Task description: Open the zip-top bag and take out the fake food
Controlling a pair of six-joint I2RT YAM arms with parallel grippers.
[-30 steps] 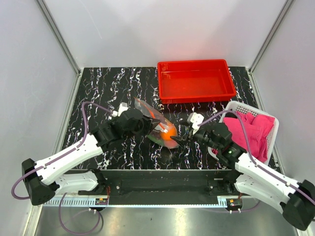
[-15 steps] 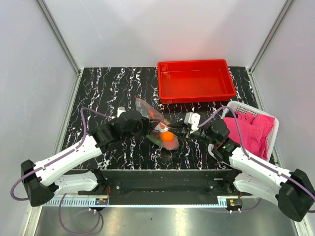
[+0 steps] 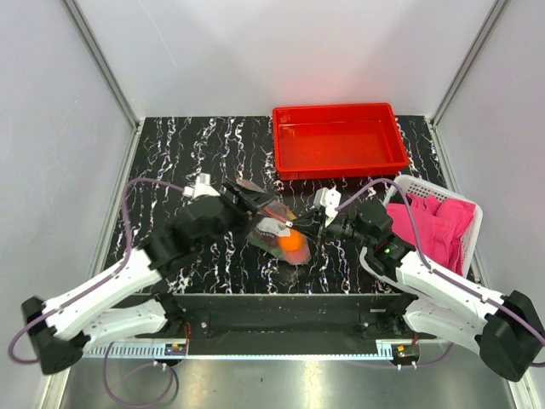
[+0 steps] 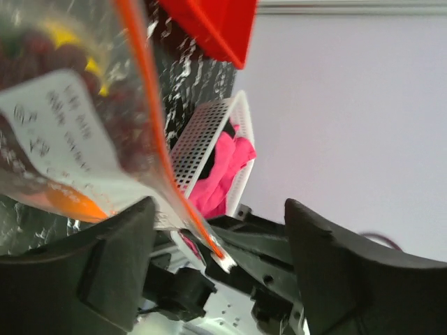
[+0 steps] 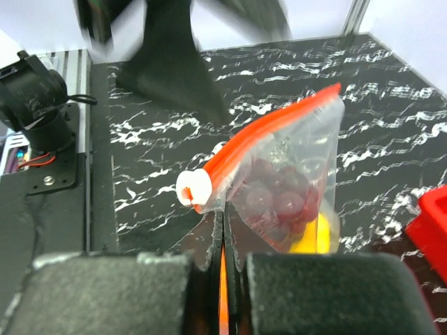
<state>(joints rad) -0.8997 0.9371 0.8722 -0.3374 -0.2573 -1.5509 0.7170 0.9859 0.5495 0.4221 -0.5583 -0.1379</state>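
Observation:
I expect the orange-red zip strip to open all along behind the white slider (image 3: 289, 224) when I pull the white slider along, because it sits at the zip strip's end.
The zip-top bag (image 3: 271, 223) sits between both arms at the table's middle, its orange ball (image 3: 293, 245) at the near end. My right gripper (image 3: 303, 228) is shut on the bag's edge just below the white slider (image 5: 192, 188) of the orange-red zip strip (image 5: 269, 129). Dark purple grapes (image 5: 278, 199) and a yellow fruit (image 5: 316, 236) show through the clear plastic. My left gripper (image 3: 252, 203) is open at the bag's far-left end. In the left wrist view the zip strip's corner (image 4: 213, 248) hangs between the spread fingers (image 4: 112, 272), gripped by neither.
A red tray (image 3: 277, 141) stands at the back right of the marble-patterned table. A white basket (image 3: 417, 183) of pink cloths (image 3: 434, 226) sits at the right edge, close behind my right arm.
My left gripper has opened and let go of the bag. My right gripper has moved in and shut on the bag's zip edge. The bag has shifted slightly towards the near side.

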